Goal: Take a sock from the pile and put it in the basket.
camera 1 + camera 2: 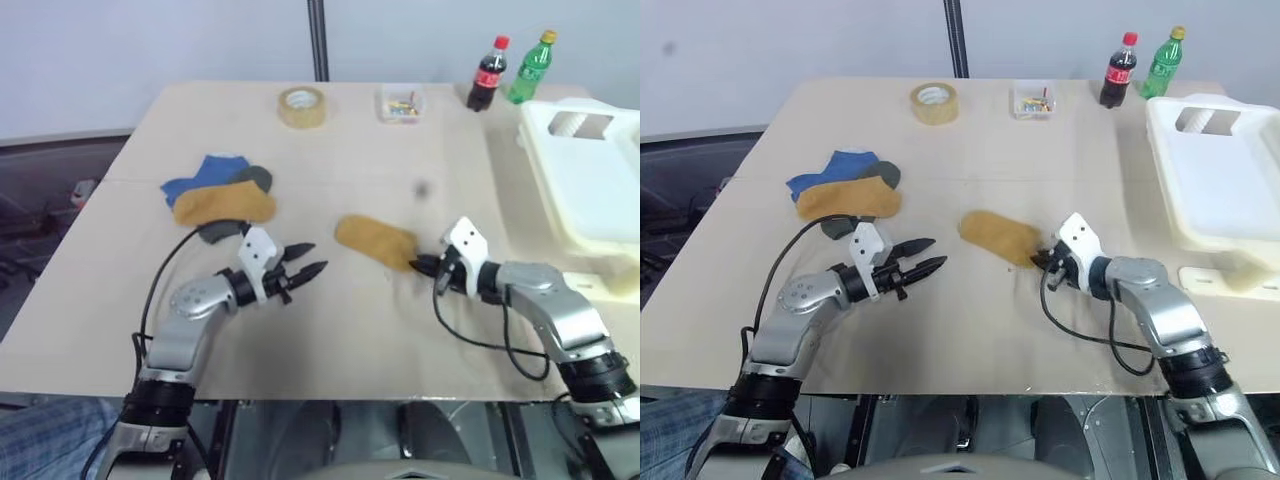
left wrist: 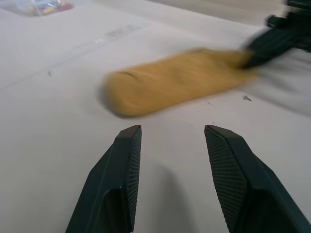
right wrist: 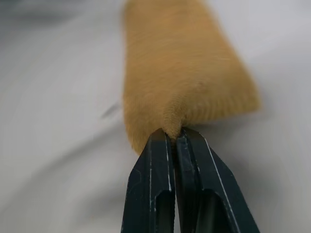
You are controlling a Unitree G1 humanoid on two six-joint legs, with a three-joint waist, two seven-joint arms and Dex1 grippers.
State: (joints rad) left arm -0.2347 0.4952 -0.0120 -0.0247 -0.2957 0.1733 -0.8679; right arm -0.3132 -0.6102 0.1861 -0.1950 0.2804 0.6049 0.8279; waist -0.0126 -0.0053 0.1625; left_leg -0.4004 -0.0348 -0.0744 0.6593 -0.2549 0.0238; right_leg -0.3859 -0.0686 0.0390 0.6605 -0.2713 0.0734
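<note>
The pinched edge (image 1: 414, 258) is already bunching up at the right gripper's fingers, so the mustard-yellow sock (image 1: 374, 240) will bend double into a short, soft bundle when the robot folds it.
One mustard-yellow sock (image 1: 375, 240) lies flat in the middle of the table, apart from the pile (image 1: 220, 195) of yellow, blue and dark grey socks at the left. My right gripper (image 3: 174, 133) is shut on the near edge of that sock (image 3: 184, 63), pinching a small fold of fabric. Left of the sock, my left gripper (image 1: 305, 260) hovers just above the table, open and empty, its fingers (image 2: 127, 145) pointing toward it. The cream-white basket (image 1: 590, 200) stands at the right edge of the table.
A tape roll (image 1: 302, 106), a small clear box of coloured bits (image 1: 402, 103), a cola bottle (image 1: 488, 73) and a green bottle (image 1: 530, 66) line the far edge. A flat white piece (image 1: 600, 285) lies in front of the basket.
</note>
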